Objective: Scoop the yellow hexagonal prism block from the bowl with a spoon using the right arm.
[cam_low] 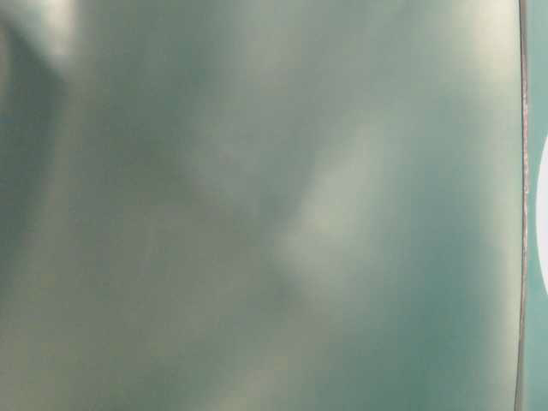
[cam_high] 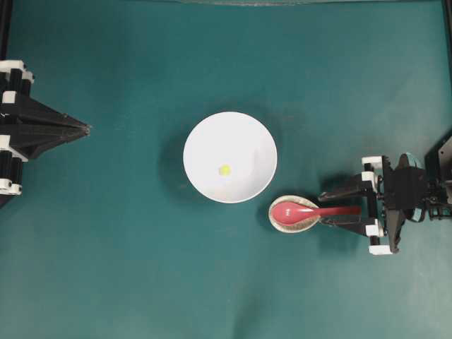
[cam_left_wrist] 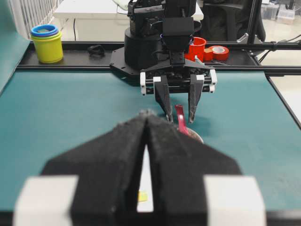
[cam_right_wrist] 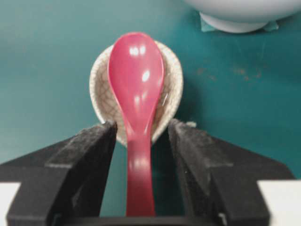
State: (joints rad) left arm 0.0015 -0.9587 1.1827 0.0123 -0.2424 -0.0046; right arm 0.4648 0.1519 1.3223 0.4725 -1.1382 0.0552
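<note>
The yellow block (cam_high: 224, 170) is lying alone on the bowl's smooth bottom (cam_high: 227, 157). When I scoop, it should slide toward the bowl's side before it rides onto the spoon.
The white bowl (cam_high: 230, 138) stands mid-table with the tiny yellow hexagonal prism block (cam_high: 224, 169) lying inside it. To its lower right the red-pink spoon (cam_high: 302, 210) lies with its scoop in a speckled cream spoon rest (cam_high: 281, 220), handle pointing right. My right gripper (cam_high: 325, 207) is open and straddles the handle. In the right wrist view the spoon (cam_right_wrist: 136, 80) runs between the fingers (cam_right_wrist: 94, 143), and teal mat shows on both sides of the handle. My left gripper (cam_high: 85, 129) is shut and holds nothing, far left of the bowl. Through its slit the left wrist view shows the block (cam_left_wrist: 142, 196).
The bowl's foot (cam_right_wrist: 235, 21) sits just past the spoon rest (cam_right_wrist: 171, 89). Beyond the mat's far end are stacked yellow cups (cam_left_wrist: 47, 44), a red cup (cam_left_wrist: 197, 47) and a red tape roll (cam_left_wrist: 219, 52). The table-level view is a teal blur.
</note>
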